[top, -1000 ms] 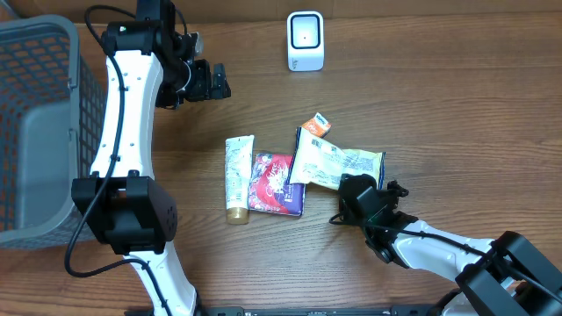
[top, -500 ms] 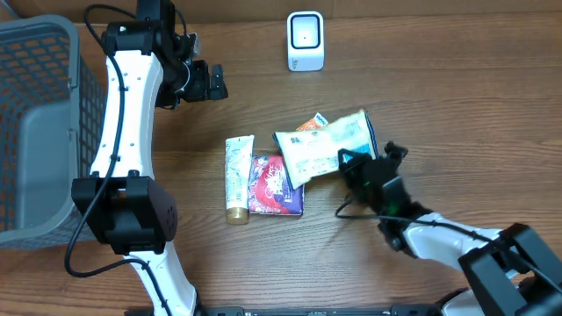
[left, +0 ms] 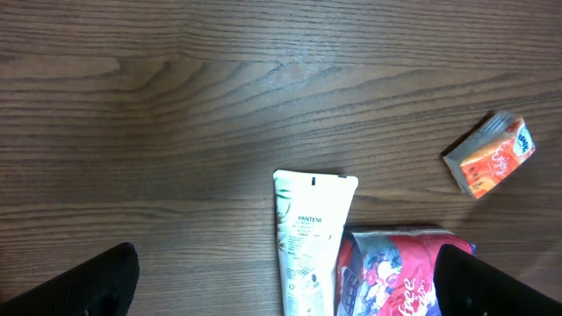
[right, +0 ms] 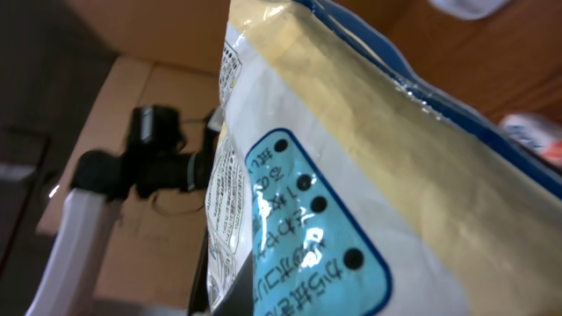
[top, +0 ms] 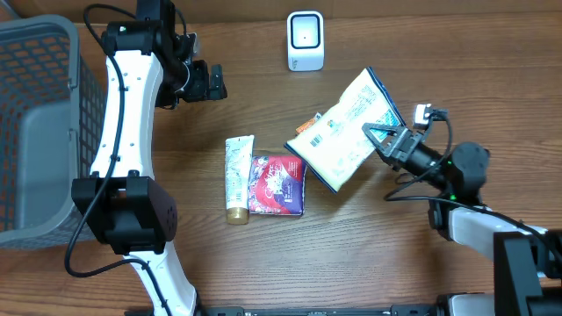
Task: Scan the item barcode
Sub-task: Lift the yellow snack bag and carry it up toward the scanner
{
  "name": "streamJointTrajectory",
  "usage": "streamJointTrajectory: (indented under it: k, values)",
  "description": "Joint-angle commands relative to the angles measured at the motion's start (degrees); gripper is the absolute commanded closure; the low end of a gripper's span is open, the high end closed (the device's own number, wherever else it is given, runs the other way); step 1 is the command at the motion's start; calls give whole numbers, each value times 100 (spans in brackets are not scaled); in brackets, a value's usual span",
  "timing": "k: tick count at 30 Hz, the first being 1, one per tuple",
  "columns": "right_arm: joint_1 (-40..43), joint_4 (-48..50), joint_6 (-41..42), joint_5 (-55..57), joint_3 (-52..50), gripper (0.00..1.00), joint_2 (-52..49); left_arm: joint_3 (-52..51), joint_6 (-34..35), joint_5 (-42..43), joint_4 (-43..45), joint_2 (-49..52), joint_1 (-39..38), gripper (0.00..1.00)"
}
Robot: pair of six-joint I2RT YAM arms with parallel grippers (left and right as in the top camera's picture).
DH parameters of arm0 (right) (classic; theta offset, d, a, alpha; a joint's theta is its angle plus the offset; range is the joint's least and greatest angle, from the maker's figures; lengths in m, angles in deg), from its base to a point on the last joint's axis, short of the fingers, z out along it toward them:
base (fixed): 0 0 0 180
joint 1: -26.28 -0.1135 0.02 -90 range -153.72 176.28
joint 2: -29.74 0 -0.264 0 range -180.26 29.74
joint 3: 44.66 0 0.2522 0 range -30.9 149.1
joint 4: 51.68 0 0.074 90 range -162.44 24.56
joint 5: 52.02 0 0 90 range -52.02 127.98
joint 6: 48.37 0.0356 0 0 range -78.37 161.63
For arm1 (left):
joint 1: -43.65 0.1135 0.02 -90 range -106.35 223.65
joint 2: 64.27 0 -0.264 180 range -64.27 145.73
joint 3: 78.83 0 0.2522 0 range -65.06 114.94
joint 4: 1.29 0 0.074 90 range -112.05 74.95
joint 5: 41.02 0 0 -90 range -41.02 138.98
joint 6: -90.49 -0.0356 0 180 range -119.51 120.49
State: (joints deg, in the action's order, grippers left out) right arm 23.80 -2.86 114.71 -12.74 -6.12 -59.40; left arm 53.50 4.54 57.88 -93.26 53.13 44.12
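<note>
I should lift the cream packet's printed side (top: 341, 128) and turn it toward the scanner's window (top: 306, 32) with my right gripper, because it faces up, away from the white barcode scanner.
My right gripper (top: 385, 140) is shut on one edge of a cream snack packet (top: 344, 132) with a blue border. It holds the packet tilted above the table, right of the pile. The right wrist view is filled by the packet (right: 334, 175) and its light-blue label, with one dark finger (right: 255, 294) showing at its lower edge. The white barcode scanner (top: 305, 41) stands at the back centre. My left gripper (top: 213, 82) hangs open at the back left with nothing between its fingers (left: 105, 281).
A white Pantene tube (top: 237, 178) and a red packet (top: 277, 184) lie side by side mid-table. A small orange pack (left: 489, 156) lies behind them. A grey mesh basket (top: 35, 132) stands at the left edge.
My right gripper closed on the cream packet, lifted it off the pile and swung it up and to the right. The left arm has stayed still.
</note>
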Motion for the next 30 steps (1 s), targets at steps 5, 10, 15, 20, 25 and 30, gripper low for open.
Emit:
streamJointTrajectory:
  k: [5, 10, 15, 20, 25, 30]
  values:
    - [155, 339, 1705, -1091, 37, 96, 354, 79, -129, -50, -2, -90, -11, 0]
    - [155, 48, 2035, -1056, 37, 96, 354, 79, -129, -50, 13, -90, -13, 0]
    - [155, -426, 1530, -809, 37, 96, 354, 79, -129, -52, 46, -90, 26, 0]
    - [155, -616, 1073, -649, 48, 96, 354, 79, -129, -50, 46, -90, 22, 0]
    - [155, -730, 448, -503, 111, 96, 354, 79, -129, -52, 46, -90, 24, 0]
    - [155, -2741, -1207, 549, 708, 96, 354, 79, -129, -52, 46, -90, 26, 0]
